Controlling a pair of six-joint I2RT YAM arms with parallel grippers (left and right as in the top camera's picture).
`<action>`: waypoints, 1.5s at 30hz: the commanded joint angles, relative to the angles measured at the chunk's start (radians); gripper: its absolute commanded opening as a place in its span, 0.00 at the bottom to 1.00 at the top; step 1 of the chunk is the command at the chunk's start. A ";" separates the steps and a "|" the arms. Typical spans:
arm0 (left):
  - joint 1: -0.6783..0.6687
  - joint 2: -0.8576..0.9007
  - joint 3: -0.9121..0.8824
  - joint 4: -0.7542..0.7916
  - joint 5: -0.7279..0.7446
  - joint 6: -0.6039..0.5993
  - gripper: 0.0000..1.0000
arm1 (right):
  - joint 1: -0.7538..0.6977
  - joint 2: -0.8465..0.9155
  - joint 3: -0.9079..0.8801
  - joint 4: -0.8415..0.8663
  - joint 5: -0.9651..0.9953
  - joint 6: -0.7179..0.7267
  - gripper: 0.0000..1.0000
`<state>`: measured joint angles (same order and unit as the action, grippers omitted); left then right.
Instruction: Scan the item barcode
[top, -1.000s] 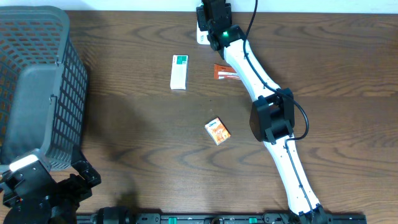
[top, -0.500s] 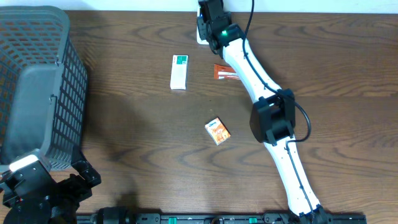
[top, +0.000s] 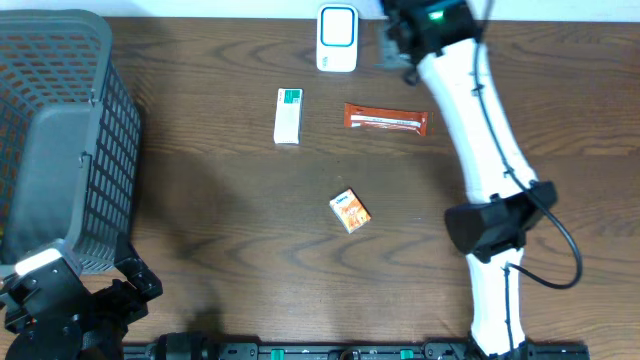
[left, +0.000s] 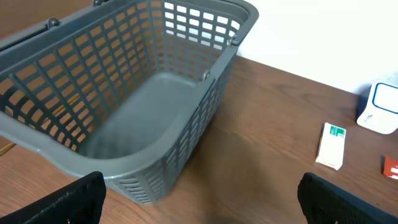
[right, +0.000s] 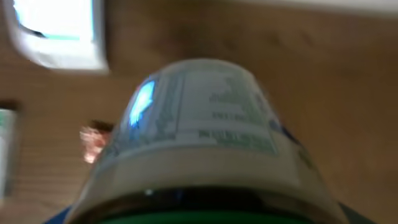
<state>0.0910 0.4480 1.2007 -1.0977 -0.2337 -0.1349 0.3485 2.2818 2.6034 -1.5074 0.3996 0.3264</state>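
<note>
My right gripper should keep carrying the container to the table side (top: 612, 172) opposite the basket until it stands, because the container hangs by its green end (right: 200, 218) and that side is clear.
A white round container with a printed label (right: 199, 124) fills the right wrist view, blurred, with a green part at its near end. My right gripper (top: 397, 44) is shut on it at the table's far edge, just right of the white scanner with a blue screen (top: 337, 38). That scanner (right: 59, 31) also lies in the upper left of the right wrist view. At the near left corner, my left gripper (top: 75, 310) stands open and empty, its fingertips (left: 78, 198) wide apart in front of the basket.
A grey plastic basket (top: 60, 130) takes up the left side. A white and green box (top: 288, 116), an orange-red snack bar (top: 385, 119) and a small orange box (top: 350, 211) lie on the dark wooden table.
My right arm has swung to the right, off the scanner, uncovering the scanner and the whole snack bar. The left arm has not moved.
</note>
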 joint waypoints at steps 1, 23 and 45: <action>0.003 0.002 -0.006 -0.002 0.006 -0.008 1.00 | -0.082 0.021 0.000 -0.098 0.013 0.153 0.46; 0.003 0.002 -0.006 -0.002 0.006 -0.008 1.00 | -0.603 0.206 -0.009 -0.191 -0.117 0.212 0.51; 0.003 0.002 -0.006 -0.002 0.006 -0.008 1.00 | -0.956 0.452 -0.008 -0.153 -0.237 0.038 0.99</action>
<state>0.0910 0.4480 1.2007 -1.0981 -0.2337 -0.1349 -0.5892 2.7094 2.5900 -1.6623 0.2310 0.4343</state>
